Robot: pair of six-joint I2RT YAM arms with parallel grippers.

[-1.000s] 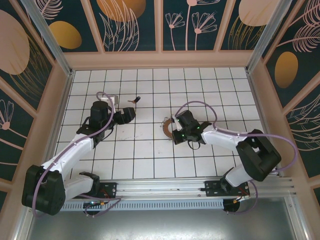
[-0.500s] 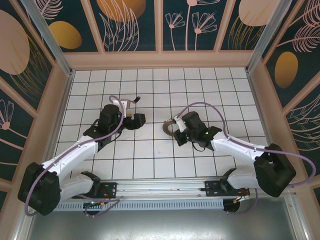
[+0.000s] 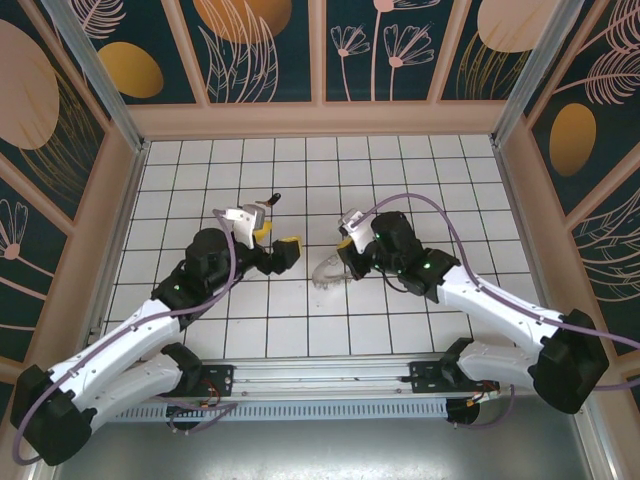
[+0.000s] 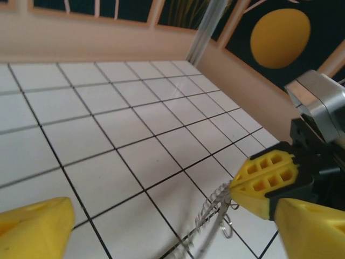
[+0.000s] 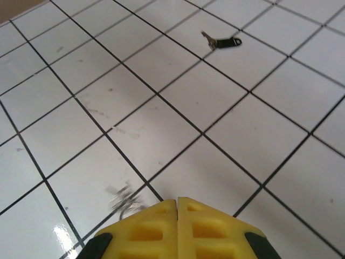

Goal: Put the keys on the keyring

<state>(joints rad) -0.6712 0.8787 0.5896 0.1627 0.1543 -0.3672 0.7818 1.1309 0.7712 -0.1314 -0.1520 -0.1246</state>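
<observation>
The stiff keyring (image 3: 329, 273) swings loose below my right gripper's fingertips, so my left gripper should come across and steady the hoop (image 4: 220, 197) close to those fingertips before adding the key.
The key (image 3: 270, 201), a tiny dark piece with a thin tail, lies on the white tiles at the back; the right wrist view has it far ahead (image 5: 222, 41). My right gripper (image 3: 346, 242) is shut on the keyring (image 3: 328, 271), a stiff metal hoop fringed with small loops that dangles blurred below the fingertips (image 5: 178, 208). My left gripper (image 3: 277, 241) is open, just left of the ring and short of the key. In the left wrist view the ring (image 4: 215, 208) hangs from the right arm's yellow fingers (image 4: 264, 181), between my own spread fingers (image 4: 35, 229).
The tiled floor (image 3: 300, 320) is bounded by wooden walls (image 3: 320, 118) on three sides. The two arms' cables loop above the wrists. The two grippers are about one tile apart near the middle.
The right gripper has raised the keyring off the floor and swung toward the back. The left gripper has moved right and nearer, away from the key and toward the ring.
</observation>
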